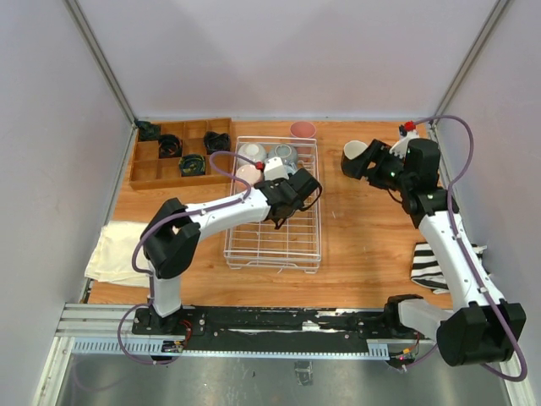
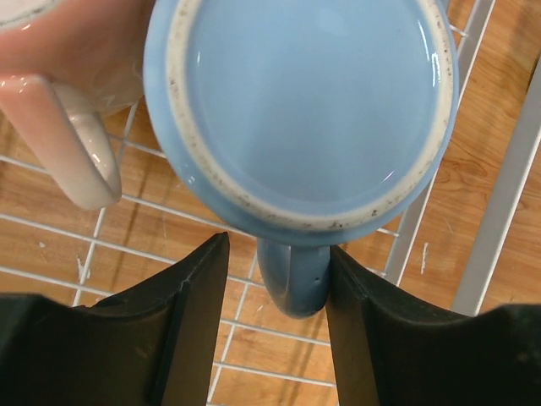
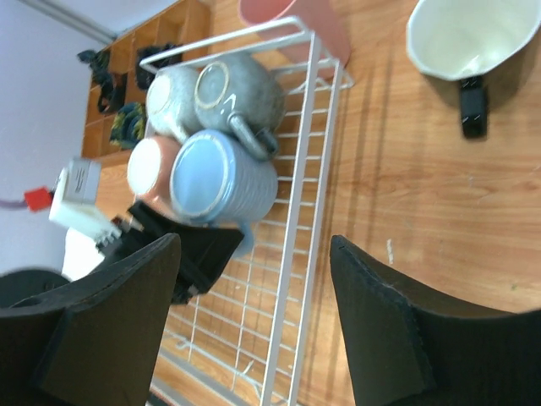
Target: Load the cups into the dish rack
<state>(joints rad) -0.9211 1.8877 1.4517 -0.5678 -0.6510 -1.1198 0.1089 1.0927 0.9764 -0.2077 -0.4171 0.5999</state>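
The black mug (image 1: 348, 164) is standing upright, far away from my left gripper. Next, my right gripper picks it up by the mug's rim (image 1: 363, 145), tips it and hands it over.
The white wire dish rack (image 1: 272, 265) stands mid-table. In its far end sit a white mug (image 1: 250, 152), a grey-green mug (image 1: 284, 154) and a pale pink mug (image 1: 247, 173). A light blue mug (image 2: 304, 110) sits upside down beside the pink mug (image 2: 51, 101). My left gripper (image 2: 277, 249) is open around its handle (image 2: 292, 279); the right finger touches the handle, and a gap shows on the left. A pink tumbler (image 1: 303, 129) stands behind the rack. A black mug (image 1: 355, 155) with a cream inside sits on the table just left of my open, empty right gripper (image 1: 374, 166).
A brown wooden compartment tray (image 1: 148, 172) with black coiled objects is at the far left. A white cloth (image 1: 118, 249) lies at the left edge and a striped cloth (image 1: 431, 266) at the right. The rack's wire side (image 3: 304, 169) runs to the left of my right gripper (image 3: 254, 245).
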